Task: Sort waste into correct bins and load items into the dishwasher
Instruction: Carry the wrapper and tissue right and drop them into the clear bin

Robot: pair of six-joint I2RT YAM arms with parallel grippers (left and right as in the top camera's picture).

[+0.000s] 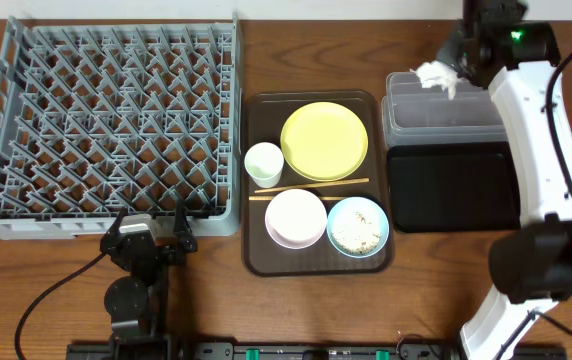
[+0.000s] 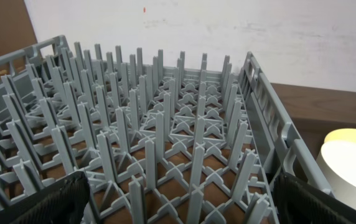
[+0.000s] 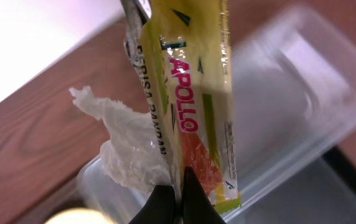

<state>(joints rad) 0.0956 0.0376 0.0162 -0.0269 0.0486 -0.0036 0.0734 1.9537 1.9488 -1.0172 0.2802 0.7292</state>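
Observation:
My right gripper holds the snack wrapper and white tissue (image 1: 436,77) hanging together above the open clear tub (image 1: 438,108), so it should go on lowering both until they're inside before it releases.
My right gripper (image 3: 179,190) is shut on the green-and-orange snack wrapper (image 3: 190,93) and on crumpled white tissue (image 3: 125,146), holding both above the clear tub (image 3: 290,99). In the overhead view the tissue (image 1: 436,76) shows at the clear tub's (image 1: 446,112) far left corner, under the right arm. The black tray (image 1: 453,187) lies in front of the tub. The yellow-green plate (image 1: 324,140), white cup (image 1: 263,163), white bowl (image 1: 295,217), light-blue bowl with rice (image 1: 357,226) and chopsticks (image 1: 311,188) sit on the brown tray (image 1: 250,255). My left gripper (image 2: 178,205) is open, facing the grey dish rack (image 1: 106,130).
The dish rack (image 2: 165,137) fills the left wrist view, with the white cup's rim (image 2: 351,167) at its right. The right arm's white link (image 1: 541,140) runs along the right edge of the bins. Cables trail at the front left.

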